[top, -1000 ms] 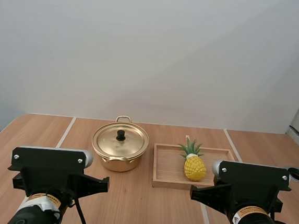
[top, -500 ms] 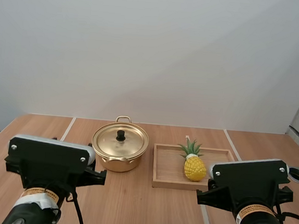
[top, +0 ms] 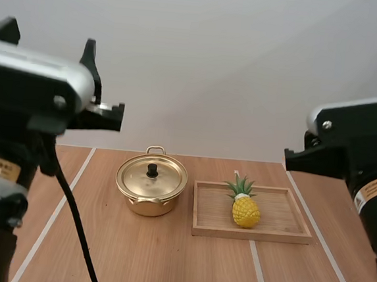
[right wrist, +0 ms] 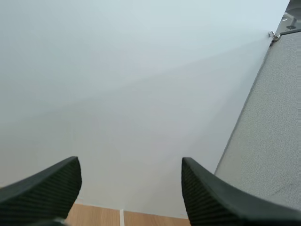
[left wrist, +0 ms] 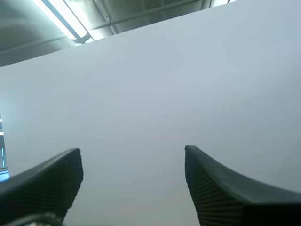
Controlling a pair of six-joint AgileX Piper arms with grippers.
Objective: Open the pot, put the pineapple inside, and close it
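Observation:
The lid's rim (top: 124, 191) sits over the gold pot, so when I lift the black knob, the lid will come off whole while the pot stays put.
A gold pot (top: 150, 189) stands at the middle of the wooden table, its lid (top: 151, 177) on and a black knob on top. To its right a yellow pineapple (top: 245, 208) with green leaves lies in a wooden tray (top: 286, 229). My left arm (top: 27, 94) is raised high at the left, well above and short of the pot. My right arm (top: 353, 145) is raised at the right, above the tray's near side. My left gripper (left wrist: 132, 155) is open, its ribbed fingers wide apart with nothing between them. My right gripper (right wrist: 130, 165) is open too, facing the white wall.
White tape lines (top: 257, 266) run across the table from front to back. A plain white wall stands behind the table, and a grey panel (right wrist: 268, 141) borders it on the right.
Both arms have risen from low over the table's front edge to high at the sides. The pot, tray and pineapple have not moved.

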